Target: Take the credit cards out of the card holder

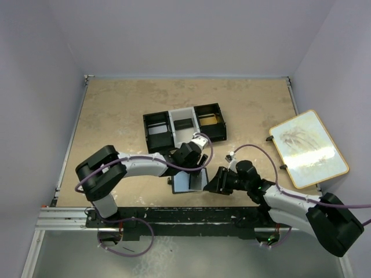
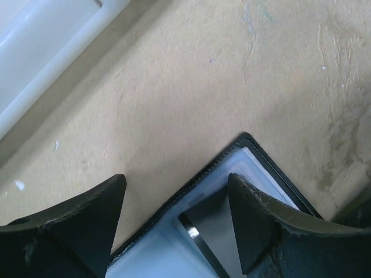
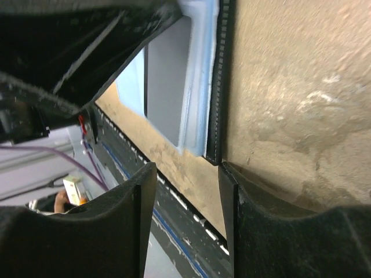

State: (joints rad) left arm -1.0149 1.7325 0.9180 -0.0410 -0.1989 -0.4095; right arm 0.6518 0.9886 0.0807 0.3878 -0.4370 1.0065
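The dark credit card's inner edge (image 2: pixel 200 243) points toward the middle of the card holder, away from my right gripper. So I should first turn the card holder (image 1: pixel 181 182) and then pull that edge of the credit card.
The card holder (image 1: pixel 186 183) lies open near the table's front edge, its pale-blue sleeves facing up. My left gripper (image 1: pixel 196 169) hangs over its far edge, open. In the left wrist view the left gripper (image 2: pixel 177 180) straddles the card holder's black stitched corner (image 2: pixel 250 145); one fingertip (image 2: pixel 249 214) stands over the sleeve beside a dark credit card (image 2: pixel 215 229) tucked inside. My right gripper (image 1: pixel 215 182) is open just right of the holder. In the right wrist view the right gripper (image 3: pixel 182 169) holds nothing, and the card holder's corner (image 3: pixel 213 152) sits just ahead of one finger.
A black-and-white three-compartment tray (image 1: pixel 157 132) stands behind the holder, with a gold-tan card (image 1: pixel 210 120) in its right compartment and a dark one (image 1: pixel 183 123) in the middle. A wood-framed white board (image 1: pixel 308 147) lies at the right. The front rail (image 3: pixel 174 231) runs close below.
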